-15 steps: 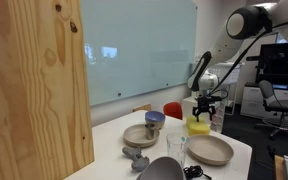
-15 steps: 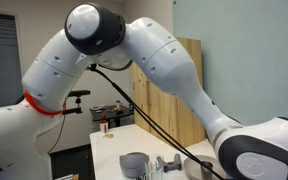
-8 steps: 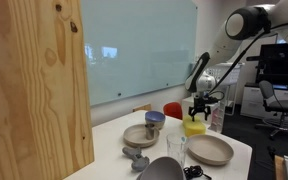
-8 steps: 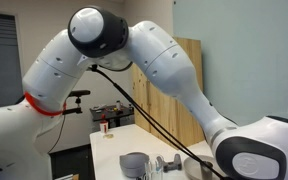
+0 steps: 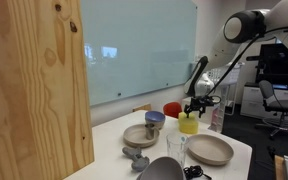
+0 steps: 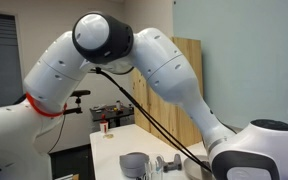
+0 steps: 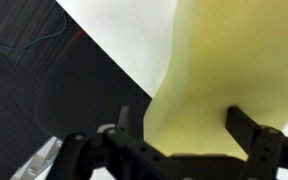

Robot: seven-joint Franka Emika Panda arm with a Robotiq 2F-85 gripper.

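Observation:
The yellow cup [image 5: 189,124] is lined up with the gap between my open fingers, so my gripper should keep going down until both fingers close on its side [image 7: 189,138].
A pale yellow cup stands on the white table [image 5: 234,140] near its far end. My gripper [image 5: 196,104] hangs just above it, pointing down. In the wrist view the yellow cup [image 7: 199,80] fills the space between the two black fingers, and my gripper [image 7: 184,125] is open around it. The left finger [image 7: 122,120] stands a little apart from the cup. The right finger [image 7: 246,127] is at the cup's edge; contact cannot be told.
On the table lie a tan bowl [image 5: 139,134] with a blue bowl behind it, a large beige plate [image 5: 210,150], a clear glass [image 5: 174,148] and a grey piece [image 5: 136,158]. A wooden panel [image 5: 34,90] stands at the near end. The arm's big links [image 6: 134,50] fill an exterior view.
In the exterior view my gripper has shifted left and slightly down. The yellow cup also shows a little further left than before. The jaws stay open.

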